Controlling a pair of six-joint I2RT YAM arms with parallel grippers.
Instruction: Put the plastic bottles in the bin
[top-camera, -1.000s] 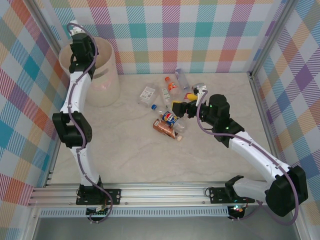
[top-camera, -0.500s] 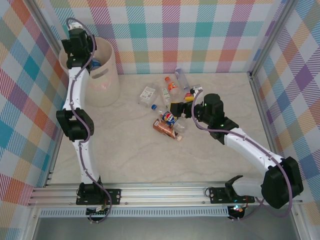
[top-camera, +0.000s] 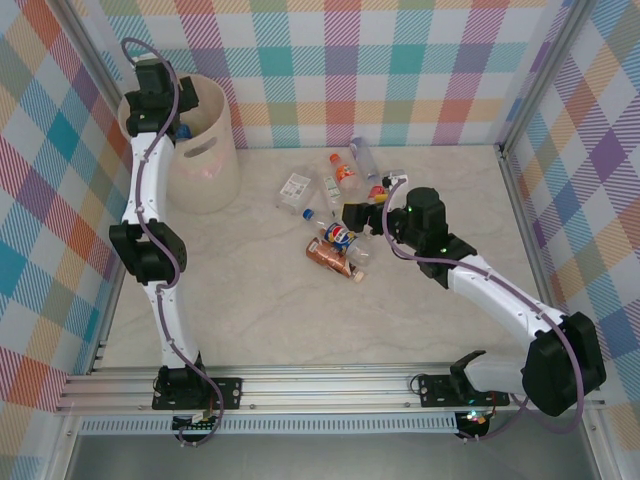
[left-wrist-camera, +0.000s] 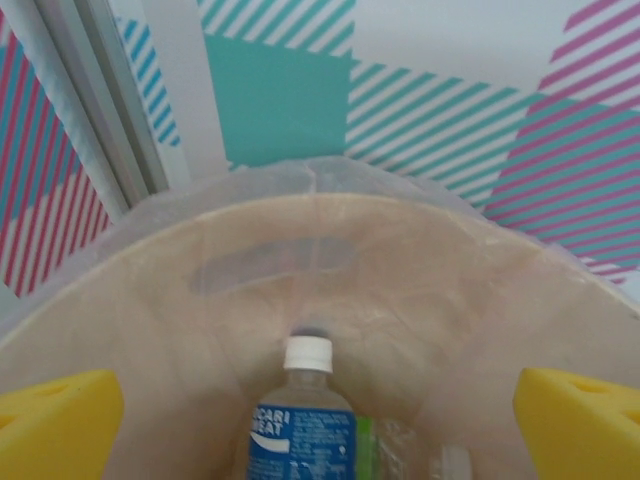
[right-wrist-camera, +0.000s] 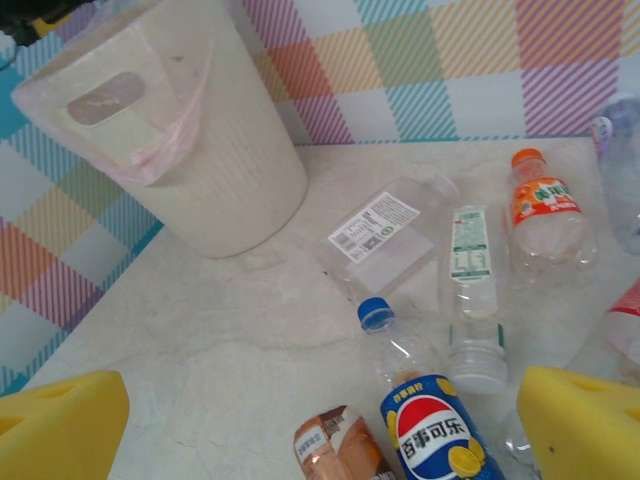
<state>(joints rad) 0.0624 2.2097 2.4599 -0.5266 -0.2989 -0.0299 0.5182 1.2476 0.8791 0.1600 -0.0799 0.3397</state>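
The Pepsi bottle's blue cap (top-camera: 308, 214) is pointing toward the distant bin, so I should grab the bottle's clear base (top-camera: 359, 252) with my right gripper and give the cap end to my left gripper.
My left gripper (top-camera: 166, 108) hangs open over the bin (top-camera: 205, 165), its yellow pads (left-wrist-camera: 55, 420) spread wide apart. Below them, inside the bin's cream wall (left-wrist-camera: 330, 260), lies a blue-labelled bottle with a white cap (left-wrist-camera: 307, 355), touched by neither pad. My right gripper (top-camera: 358, 215) is open low over the pile of plastic bottles (top-camera: 340, 215). In the right wrist view, a blue-capped Pepsi bottle (right-wrist-camera: 435, 435) and a brown-labelled bottle (right-wrist-camera: 335, 445) lie between the pads. Beyond them are a green-labelled bottle (right-wrist-camera: 470, 260), an orange-capped bottle (right-wrist-camera: 545, 205) and a flattened clear bottle (right-wrist-camera: 385, 230).
The bin (right-wrist-camera: 190, 150) stands at the far left against the checked back wall (top-camera: 400, 70), with a pink liner showing at its handle hole. Checked side walls close in the marble table (top-camera: 300, 310). More bottle pieces lie beside the green-labelled one in the bin.
My left gripper opened over the bin and the blue-labelled bottle now lies inside it. The right gripper shifted left, closer over the bottle pile, still open.
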